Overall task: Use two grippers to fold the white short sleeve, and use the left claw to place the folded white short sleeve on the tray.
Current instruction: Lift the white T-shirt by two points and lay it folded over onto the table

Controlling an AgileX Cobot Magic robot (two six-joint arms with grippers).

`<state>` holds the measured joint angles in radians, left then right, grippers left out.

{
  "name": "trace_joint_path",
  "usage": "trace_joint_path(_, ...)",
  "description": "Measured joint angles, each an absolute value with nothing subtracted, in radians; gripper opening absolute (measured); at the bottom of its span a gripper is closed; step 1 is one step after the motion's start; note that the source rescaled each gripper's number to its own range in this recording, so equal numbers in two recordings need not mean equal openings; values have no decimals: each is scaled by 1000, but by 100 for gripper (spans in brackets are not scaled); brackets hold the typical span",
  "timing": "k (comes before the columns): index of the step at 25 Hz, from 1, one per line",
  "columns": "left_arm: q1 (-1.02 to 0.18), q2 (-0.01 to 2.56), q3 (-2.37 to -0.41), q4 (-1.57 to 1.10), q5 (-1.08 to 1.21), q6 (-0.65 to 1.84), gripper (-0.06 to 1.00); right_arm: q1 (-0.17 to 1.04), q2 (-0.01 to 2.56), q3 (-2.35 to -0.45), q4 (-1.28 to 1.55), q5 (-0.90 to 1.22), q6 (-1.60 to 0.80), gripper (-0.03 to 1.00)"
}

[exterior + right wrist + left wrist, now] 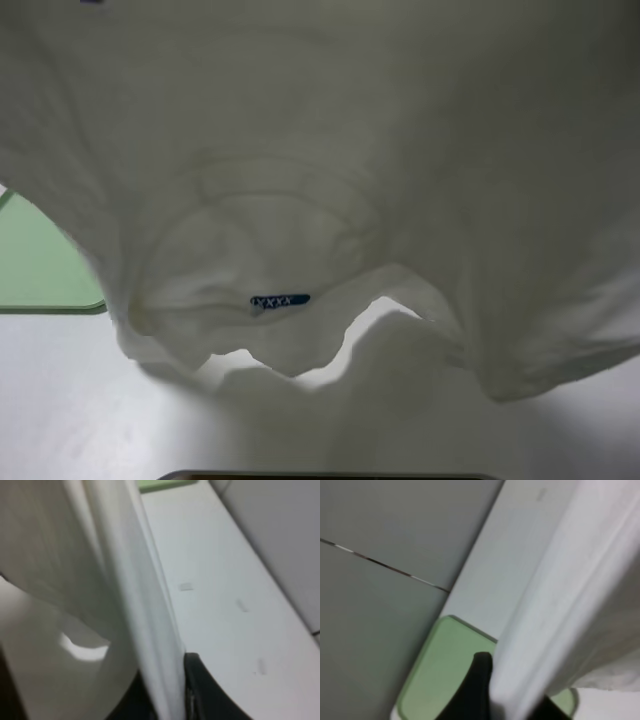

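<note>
My left gripper and right gripper are holding the white short sleeve's lower edge [293,370] wavy above the table, so they should move outward toward the wall [385,590] while lowering it.
The white short sleeve [400,150] hangs lifted off the table, spread wide and filling most of the exterior high view, with its blue neck label [280,300] near the lower edge. Both arms are hidden behind it there. In the left wrist view my left gripper [512,685] is shut on a bunched fold of the white short sleeve [570,605], a black finger [480,667] showing beside the cloth. My right gripper [167,690] is likewise shut on the white short sleeve [100,580]. The pale green tray [40,260] lies at the left, below the left gripper [440,670].
The white table [80,400] shows under the hanging hem, in the shirt's shadow. Small tape strips [186,586] are stuck on the table. A strip of the tray [160,485] appears in the right wrist view. A dark edge [320,476] runs along the front.
</note>
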<state>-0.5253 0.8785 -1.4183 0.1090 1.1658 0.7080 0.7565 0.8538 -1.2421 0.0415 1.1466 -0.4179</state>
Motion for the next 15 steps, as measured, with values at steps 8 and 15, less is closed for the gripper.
trace_joint_path(8,-525,736,-1243,57,1165,669,0,756,719,-1170,123,1146,-356,5)
trace_joint_path(15,-526,755,-1160,113,1154,665,0,759,808,-1143,-10,1139,-375,5)
